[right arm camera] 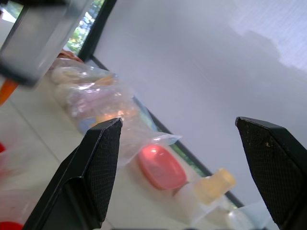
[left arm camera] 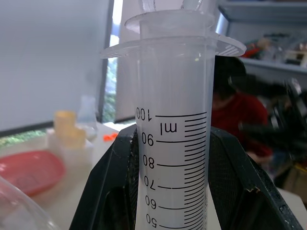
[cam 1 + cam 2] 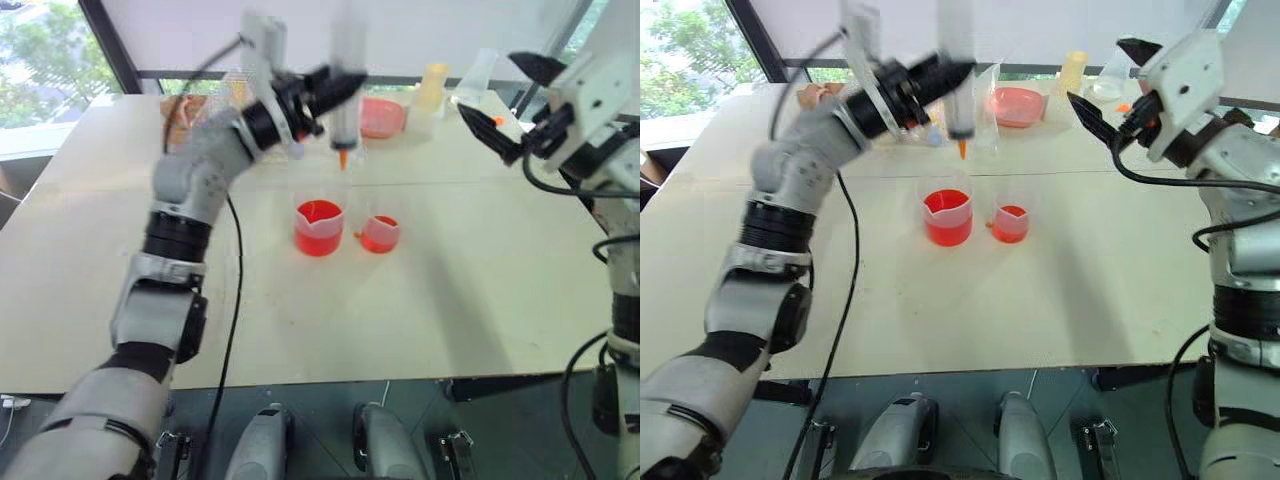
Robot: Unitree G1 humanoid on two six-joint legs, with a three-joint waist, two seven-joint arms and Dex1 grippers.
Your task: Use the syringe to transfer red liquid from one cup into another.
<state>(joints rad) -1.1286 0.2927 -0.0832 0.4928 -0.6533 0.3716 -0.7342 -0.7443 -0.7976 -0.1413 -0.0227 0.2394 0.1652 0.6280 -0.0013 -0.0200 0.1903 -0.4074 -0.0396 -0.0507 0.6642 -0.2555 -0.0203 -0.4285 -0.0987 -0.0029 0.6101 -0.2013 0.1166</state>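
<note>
The syringe's plunger [image 2: 170, 21] sits down at the syringe body's edge. Next, my left gripper lowers the syringe's orange tip into the larger beaker [image 3: 319, 211] before reaching the smaller cup.
My left gripper [image 3: 338, 88] is shut on the syringe [image 3: 347, 75], holding it upright above the table with its orange tip [image 3: 342, 157] pointing down. The tip hangs over the larger beaker [image 3: 319, 228], well above its rim. That beaker holds red liquid [image 3: 319, 238]. The smaller cup [image 3: 380, 234] stands just to its right, also with red liquid in it. In the left wrist view the graduated barrel [image 2: 175, 143] sits clamped between the black fingers [image 2: 108, 191]. My right gripper [image 3: 505, 100] is raised at the right, open and holding nothing.
A pink dish [image 3: 381, 116], a yellow-capped bottle [image 3: 432, 92] and clear plastic bags [image 1: 96, 103] lie along the table's far edge. The tan table [image 3: 450, 300] has bare room in front of the cups. A person in red [image 2: 235, 115] is beyond the table.
</note>
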